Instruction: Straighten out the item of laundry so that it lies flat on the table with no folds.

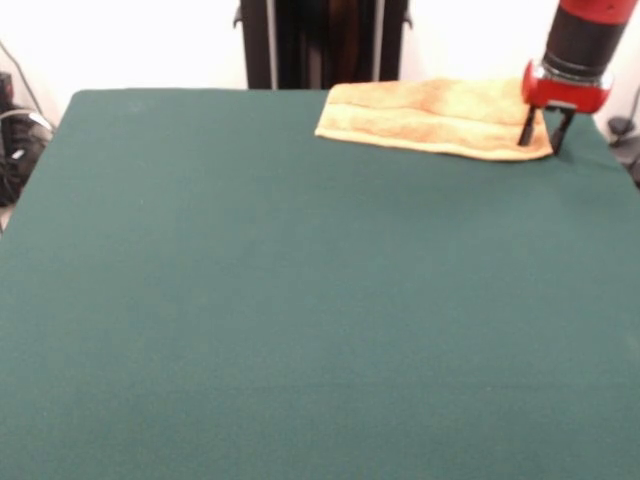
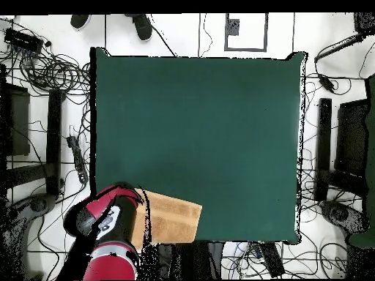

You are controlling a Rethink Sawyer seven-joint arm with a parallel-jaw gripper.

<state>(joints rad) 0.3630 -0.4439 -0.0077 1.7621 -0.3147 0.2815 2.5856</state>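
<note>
I expect more hidden cloth of the yellow-orange towel to slide into sight when I pull its near corner (image 1: 545, 153), because the towel goes over the table's far edge (image 1: 430, 82).
The yellow-orange towel (image 1: 435, 115) lies on the dark green table (image 1: 300, 300) at its far right corner in the front view, close to the robot's side. It looks doubled over, with a fold line running along its length. My gripper (image 1: 543, 132) hangs over the towel's right end, its two black fingers apart. One finger (image 1: 526, 130) stands over the cloth and the other just past its corner. In the overhead view the towel (image 2: 174, 216) sits at the table's (image 2: 198, 132) bottom left edge. The red arm (image 2: 110, 219) covers its left part and hides the gripper.
The robot's dark pedestal (image 1: 320, 40) stands behind the table's far edge. Cables and black stands (image 2: 51, 139) surround the table on the floor. A person's shoes (image 2: 140, 26) show at the top edge of the overhead view. The towel lies close to the table's edge.
</note>
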